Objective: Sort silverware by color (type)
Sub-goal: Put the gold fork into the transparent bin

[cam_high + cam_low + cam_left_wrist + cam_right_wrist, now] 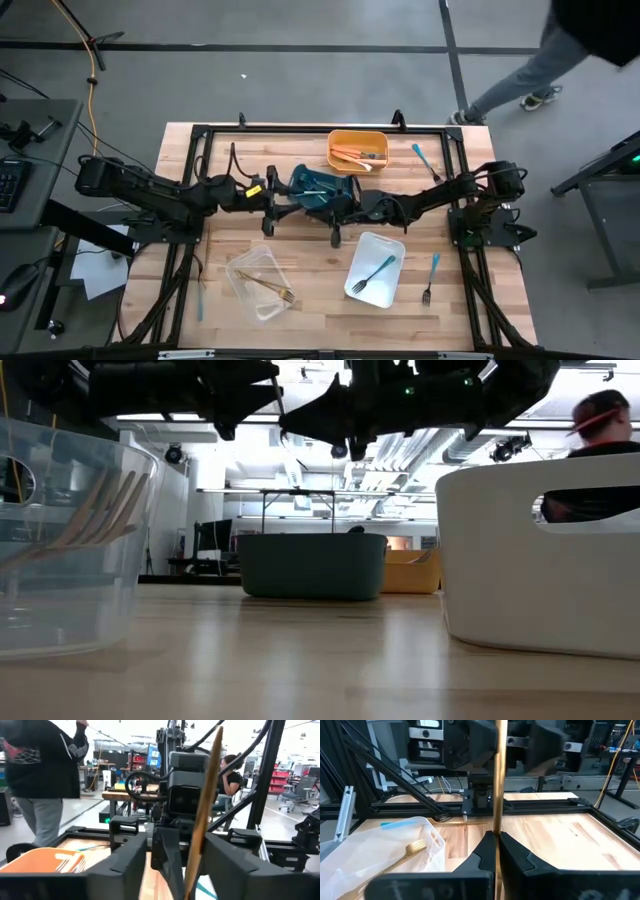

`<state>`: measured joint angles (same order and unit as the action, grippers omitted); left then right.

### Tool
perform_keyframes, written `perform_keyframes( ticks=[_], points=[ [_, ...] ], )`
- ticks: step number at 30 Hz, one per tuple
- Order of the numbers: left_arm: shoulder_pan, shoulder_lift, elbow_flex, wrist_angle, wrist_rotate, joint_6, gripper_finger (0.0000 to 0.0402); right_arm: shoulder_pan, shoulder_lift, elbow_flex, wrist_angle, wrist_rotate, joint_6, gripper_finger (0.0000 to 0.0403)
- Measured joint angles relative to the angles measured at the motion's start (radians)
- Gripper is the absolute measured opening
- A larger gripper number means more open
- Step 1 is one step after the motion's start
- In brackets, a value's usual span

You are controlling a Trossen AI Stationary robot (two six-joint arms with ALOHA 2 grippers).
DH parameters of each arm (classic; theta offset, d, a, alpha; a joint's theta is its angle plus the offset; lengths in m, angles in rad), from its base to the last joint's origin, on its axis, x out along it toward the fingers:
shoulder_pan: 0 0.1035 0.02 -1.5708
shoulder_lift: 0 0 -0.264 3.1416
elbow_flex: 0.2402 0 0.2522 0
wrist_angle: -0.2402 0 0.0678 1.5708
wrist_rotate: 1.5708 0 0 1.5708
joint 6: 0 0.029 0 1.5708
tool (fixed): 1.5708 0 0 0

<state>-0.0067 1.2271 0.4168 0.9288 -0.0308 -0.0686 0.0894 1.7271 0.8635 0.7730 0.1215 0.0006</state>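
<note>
The clear bin (260, 283) sits on my left gripper's side, so next my right gripper passes the gold piece (206, 795) over to my left gripper to put there.
My two grippers meet above the table's middle, near the teal bin (320, 185). My right gripper (496, 840) is shut on a gold piece of silverware (500, 770) that stands upright. My left gripper (180, 857) faces it, open. Its fingers (131, 860) stand on either side of the gold piece (207, 805) without touching it. More gold forks (412, 847) lie in the clear bin (260, 283). A teal fork (373, 270) lies in the white bin (393, 245). Salmon-orange pieces (352, 153) lie in the orange bin (358, 135). My right gripper pinches the gold piece's thin shaft (497, 827) between its two fingers. The fingers come at it level and lie across it. The piece stands upright, rises well above the fingers and is lifted clear of the table. Its top end shows.
Loose teal pieces lie on the wood at the far right (419, 155), the near right (434, 265) (426, 295) and the near left (199, 300). A black frame (200, 135) rims the table. A person (560, 50) walks beyond the far right corner.
</note>
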Motion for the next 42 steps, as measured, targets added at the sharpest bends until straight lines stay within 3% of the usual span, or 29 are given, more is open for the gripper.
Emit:
perform_keyframes(
  ticks=[6, 8, 15, 30, 42],
  points=[
    [-0.001, 0.001, 0.000, -0.004, 0.003, -0.008, 0.0033, -0.002, 0.000, 0.000, -0.007, 0.010, 0.006, 0.0000],
    [-0.001, 0.001, 0.000, -0.002, 0.003, -0.020, 0.0015, -0.002, 0.000, 0.000, -0.006, 0.010, 0.005, 0.0000],
    [0.000, -0.006, 0.000, -0.010, -0.010, -0.015, 0.0008, -0.002, 0.000, 0.000, -0.007, 0.008, 0.024, 0.0014],
    [0.001, -0.257, -0.020, -0.322, -0.169, 0.047, 0.0007, 0.000, -0.059, -0.001, -0.101, 0.117, -0.001, 0.0169],
    [0.000, -0.388, -0.089, -0.332, -0.166, 0.078, 0.0007, 0.001, -0.265, -0.001, -0.424, 0.122, -0.001, 0.0183]
  ],
)
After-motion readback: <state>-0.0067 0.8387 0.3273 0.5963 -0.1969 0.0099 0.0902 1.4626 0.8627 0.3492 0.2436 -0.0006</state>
